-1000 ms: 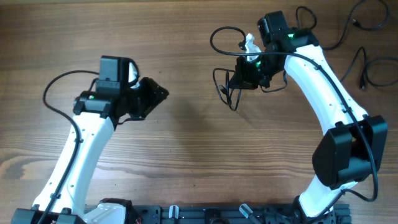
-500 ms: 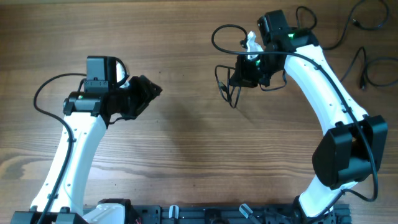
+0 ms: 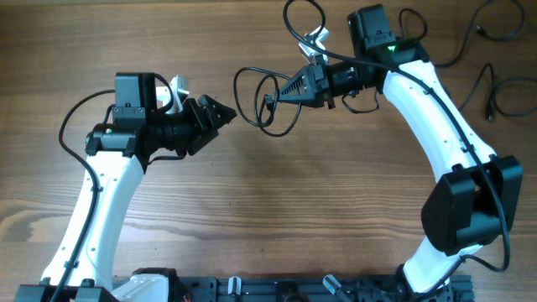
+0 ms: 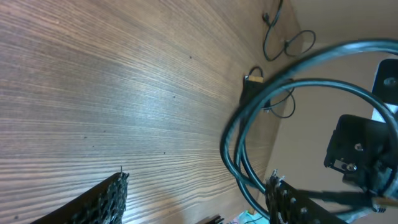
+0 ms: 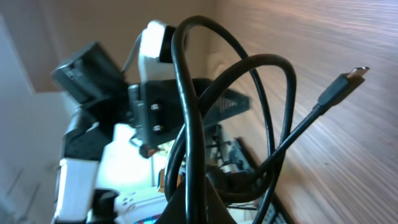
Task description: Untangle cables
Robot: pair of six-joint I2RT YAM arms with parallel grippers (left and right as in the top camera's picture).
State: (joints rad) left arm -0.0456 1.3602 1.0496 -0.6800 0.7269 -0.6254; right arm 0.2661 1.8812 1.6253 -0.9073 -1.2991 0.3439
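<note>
The cable loops (image 3: 268, 104) hang crossed beside my left gripper's open fingers; next my right gripper needs to bring them closer so my left gripper can close on a loop first.
A bundle of looped black cables (image 3: 236, 91) hangs above the table's middle, pinched in my right gripper (image 3: 275, 96), which is shut on it. In the right wrist view the loops (image 5: 189, 124) rise from the shut jaws and one plug (image 5: 351, 74) sticks out to the right. My left gripper (image 3: 225, 110) is open, just left of the loops. In the left wrist view the cables (image 4: 227, 146) curve past the inner side of the right finger (image 4: 292, 202). The left finger (image 4: 106, 199) is well apart from them.
More black cords (image 3: 482, 31) lie on the wooden table at the far right, and another (image 3: 487, 92) lies below them. The left wrist view shows these cords (image 4: 280, 37) far off. Both white arms reach in from the front edge.
My right gripper has swung left and turned, carrying the cable bundle toward the left gripper. The left gripper has shifted right toward the loops and opened wider.
</note>
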